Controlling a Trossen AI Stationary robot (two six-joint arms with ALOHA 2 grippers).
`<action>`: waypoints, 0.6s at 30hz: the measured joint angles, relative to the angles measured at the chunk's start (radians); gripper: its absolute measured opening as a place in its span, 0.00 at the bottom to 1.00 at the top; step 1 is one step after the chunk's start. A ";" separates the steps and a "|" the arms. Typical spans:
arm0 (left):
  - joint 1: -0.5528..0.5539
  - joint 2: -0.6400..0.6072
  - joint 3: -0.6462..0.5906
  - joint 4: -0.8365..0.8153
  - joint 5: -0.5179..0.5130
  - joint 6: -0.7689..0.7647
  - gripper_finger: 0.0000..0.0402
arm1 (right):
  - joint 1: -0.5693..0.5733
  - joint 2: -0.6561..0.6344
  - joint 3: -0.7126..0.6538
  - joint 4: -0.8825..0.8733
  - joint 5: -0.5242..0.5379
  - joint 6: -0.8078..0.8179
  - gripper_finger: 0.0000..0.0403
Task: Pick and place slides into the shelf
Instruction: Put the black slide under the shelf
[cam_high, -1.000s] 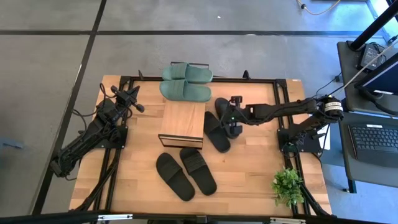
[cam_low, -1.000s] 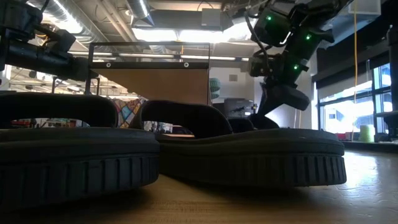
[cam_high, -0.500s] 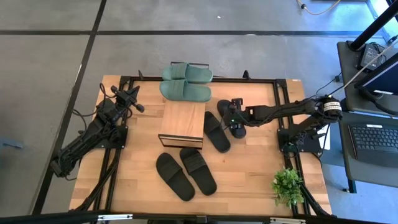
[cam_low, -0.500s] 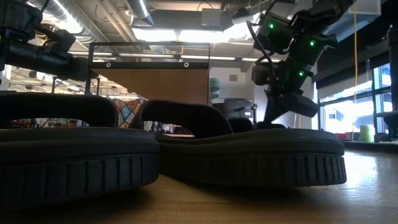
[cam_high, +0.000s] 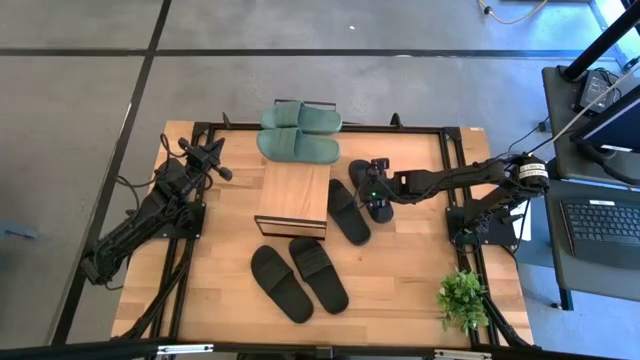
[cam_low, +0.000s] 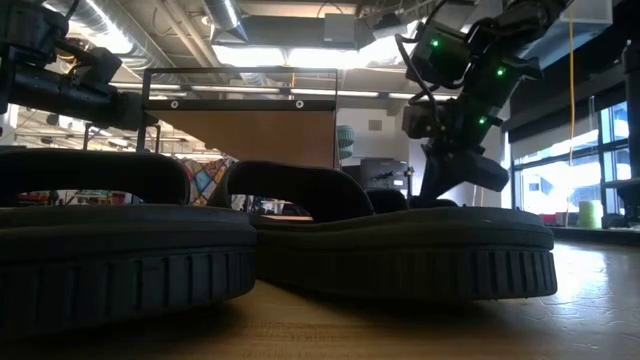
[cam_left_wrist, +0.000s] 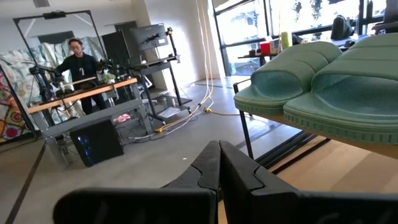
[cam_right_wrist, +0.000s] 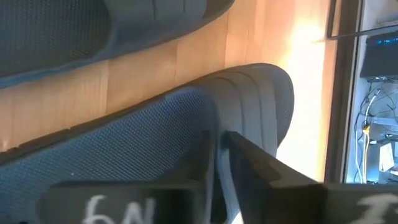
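Note:
My right gripper should open its fingers and reach one under the strap (cam_right_wrist: 198, 111) before it lifts, because its fingers are too shallow at the black slide's strap edge (cam_right_wrist: 215, 116).
My right gripper (cam_high: 381, 207) points slanting down at a black slide (cam_high: 362, 180) lying sole down on the table, right of the shelf (cam_high: 292, 195). In the right wrist view its fingers (cam_right_wrist: 221, 140) stand a narrow gap apart at the edge of the slide's ribbed strap (cam_right_wrist: 258, 102). A second black slide (cam_high: 348, 211) lies between that one and the shelf, and two more (cam_high: 298, 279) lie near the front. Two green slides (cam_high: 298, 132) rest at the far edge. My left gripper (cam_left_wrist: 219, 168) is shut and waits at the table's left. My right gripper has its fingertips (cam_right_wrist: 202, 146) down at the strap's open edge (cam_right_wrist: 214, 118), where strap meets footbed, coming slanting from above and from the right. Whether they touch the slide, I cannot tell. The slide lies flat on the table.
A small potted plant (cam_high: 462, 297) stands at the near right corner. Black frame rails (cam_high: 455, 150) run along the table's edges. Bare wood (cam_high: 410, 260) lies right of the front pair of slides.
My right gripper has sunk a little toward the black slide beside the shelf, then held still. The slide at my right gripper has shifted a little to the right; the other slides lie where they were.

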 joint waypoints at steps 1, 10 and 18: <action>0.000 0.000 0.000 0.000 0.000 0.001 0.00 | 0.002 0.000 0.000 -0.001 0.000 0.000 0.19; 0.000 0.000 0.000 0.000 0.000 0.002 0.00 | 0.033 0.000 0.000 -0.005 0.018 0.000 0.51; 0.000 0.000 0.000 0.000 0.000 0.002 0.00 | 0.058 0.000 0.000 -0.006 0.019 0.018 0.63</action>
